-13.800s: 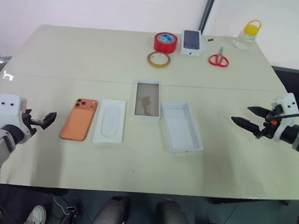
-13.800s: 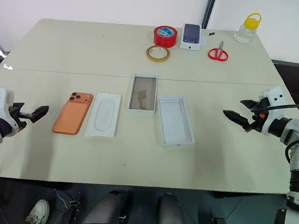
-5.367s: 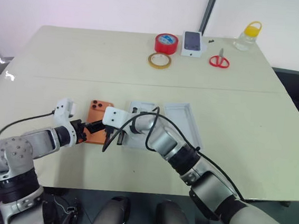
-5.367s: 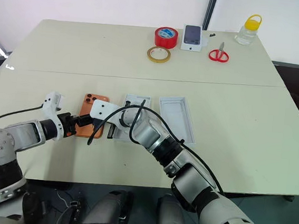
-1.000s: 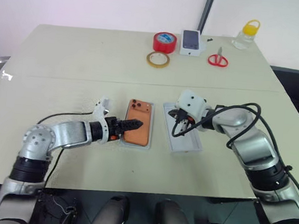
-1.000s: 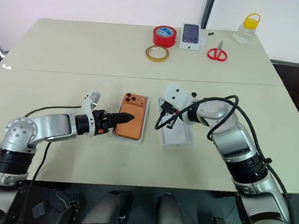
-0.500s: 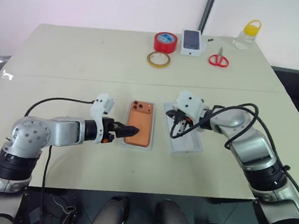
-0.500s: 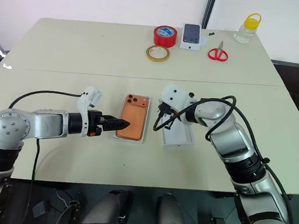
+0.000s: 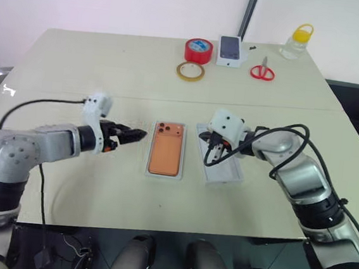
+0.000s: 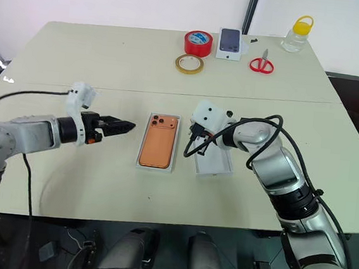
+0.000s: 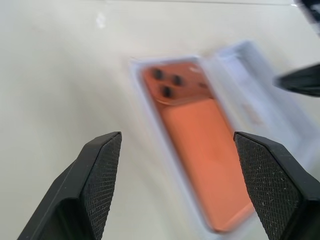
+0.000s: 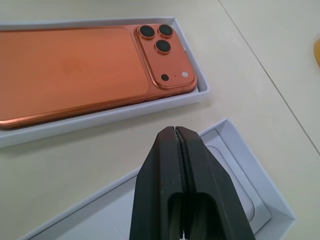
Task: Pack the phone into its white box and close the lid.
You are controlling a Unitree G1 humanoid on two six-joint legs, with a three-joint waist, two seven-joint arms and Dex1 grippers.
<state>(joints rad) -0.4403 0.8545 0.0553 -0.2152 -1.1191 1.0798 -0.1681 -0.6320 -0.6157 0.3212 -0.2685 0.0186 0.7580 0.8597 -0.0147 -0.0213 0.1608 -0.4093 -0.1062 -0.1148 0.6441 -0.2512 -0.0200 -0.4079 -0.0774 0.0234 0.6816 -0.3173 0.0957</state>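
Next, my right gripper opens, takes the lid's side (image 12: 80, 206) nearest the box and turns the lid over, because the lid lies open side up (image 9: 224, 170) beside the box.
The orange phone (image 9: 166, 157) lies camera side up inside the white box (image 10: 138, 165) at the table's middle. The lid (image 9: 226, 174) lies open side up just right of the box. My left gripper (image 9: 140, 133) hovers a short way left of the box, pointing at it, open and empty; its black fingers (image 11: 95, 175) stand wide apart with the phone (image 11: 200, 135) beyond them. My right gripper (image 9: 212, 151) hangs over the lid's far left part, shut on nothing; its fingertips (image 12: 175, 131) are pressed together above the lid's wall (image 12: 240, 170), close to the phone (image 12: 75, 65).
Along the far edge stand a red tape roll (image 9: 199, 50), a yellowish tape ring (image 9: 190, 71), a small white box with a phone picture (image 9: 231, 51), red scissors (image 9: 262, 72) and a yellow-capped bottle (image 9: 295, 41).
My left gripper has drawn back to the left, away from the phone in the box, and rolled. The right arm, phone, box and lid have stayed put.
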